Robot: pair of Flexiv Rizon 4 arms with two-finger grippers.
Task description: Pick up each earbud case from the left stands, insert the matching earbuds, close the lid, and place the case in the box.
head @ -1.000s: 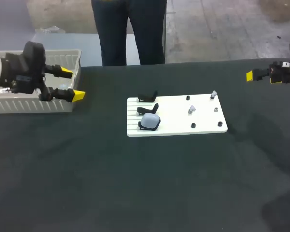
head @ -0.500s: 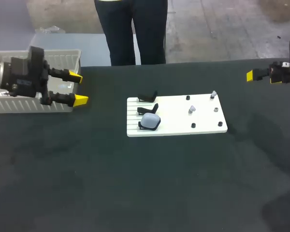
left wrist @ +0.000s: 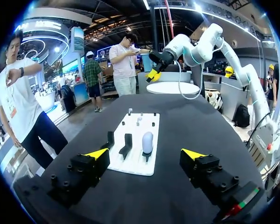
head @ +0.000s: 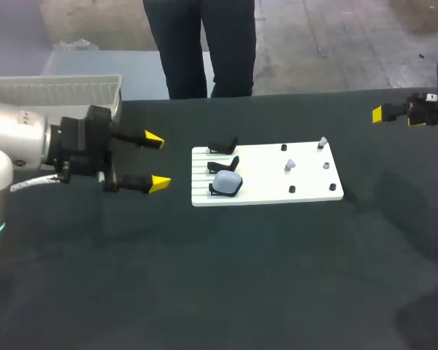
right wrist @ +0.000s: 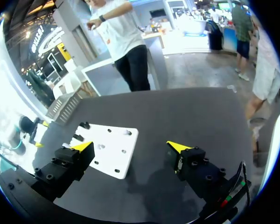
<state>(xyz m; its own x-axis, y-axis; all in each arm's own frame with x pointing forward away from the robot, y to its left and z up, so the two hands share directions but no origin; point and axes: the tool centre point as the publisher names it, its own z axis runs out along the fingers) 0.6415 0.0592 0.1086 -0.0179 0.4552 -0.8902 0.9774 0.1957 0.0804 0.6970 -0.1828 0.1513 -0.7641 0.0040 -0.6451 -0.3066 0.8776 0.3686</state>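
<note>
My gripper will uncover empty sockets hidden under the earbud case's lid (head: pixel 228 181) when I open it, because the earbuds (head: pixel 290 165) stand out on their pegs.
A white board (head: pixel 266 175) lies mid-table. At its left end a pale earbud case (head: pixel 226 182) sits on a black stand, with two empty black stands (head: pixel 223 146) behind it. Small earbuds (head: pixel 290 165) stand on pegs toward the board's right end. My left gripper (head: pixel 158 160) hovers open just left of the board, its fingers pointing at the stands. In the left wrist view the case (left wrist: pixel 147 142) stands ahead of the open left gripper (left wrist: pixel 145 154). My right gripper (head: pixel 394 113) hangs at the far right, away from the board, and the right wrist view shows the gripper (right wrist: pixel 130 147) open and empty.
A grey slatted box (head: pixel 55 91) sits at the back left corner, behind my left arm. Dark tabletop surrounds the board (right wrist: pixel 109 144) on all sides.
My left arm has swung right from over the box to just left of the board, with its gripper still open. The right arm has not moved.
</note>
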